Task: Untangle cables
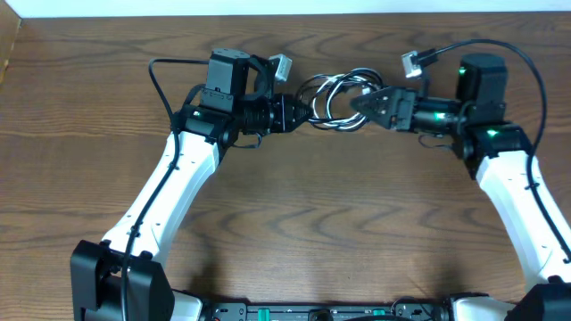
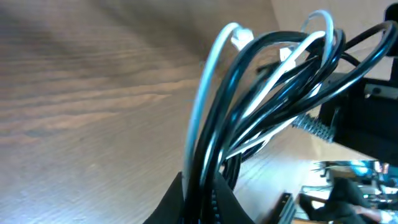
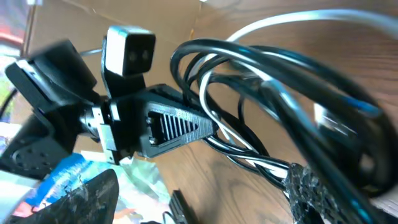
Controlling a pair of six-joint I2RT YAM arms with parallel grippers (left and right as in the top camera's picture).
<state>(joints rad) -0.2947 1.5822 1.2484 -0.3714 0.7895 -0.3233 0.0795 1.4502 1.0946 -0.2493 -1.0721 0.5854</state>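
Observation:
Next, I pull my open right gripper clear and come at the bundle closer to my left gripper (image 1: 320, 104), because the cables lie across a finger of my right gripper.
The cables (image 1: 337, 96) form one tangled bundle of black and white loops, held above the far middle of the table between my two grippers. My left gripper (image 1: 303, 114) is shut on the black strands at the bundle's left end; its wrist view shows the jaws (image 2: 202, 200) closed round them, with the loops (image 2: 267, 93) and a white cable (image 2: 199, 106) rising from them. My right gripper (image 1: 355, 102) is at the bundle's right end. In its wrist view its fingers (image 3: 202, 182) stand wide apart, and the cables (image 3: 267, 74) run over the right finger. The left gripper (image 3: 186, 127) shows there too.
The wooden table (image 1: 294, 223) ends at a pale wall along the far side. Thick black arm cords (image 1: 161, 80) (image 1: 531, 67) arc beside the left arm and the right arm. The arm bases stand at the near edge.

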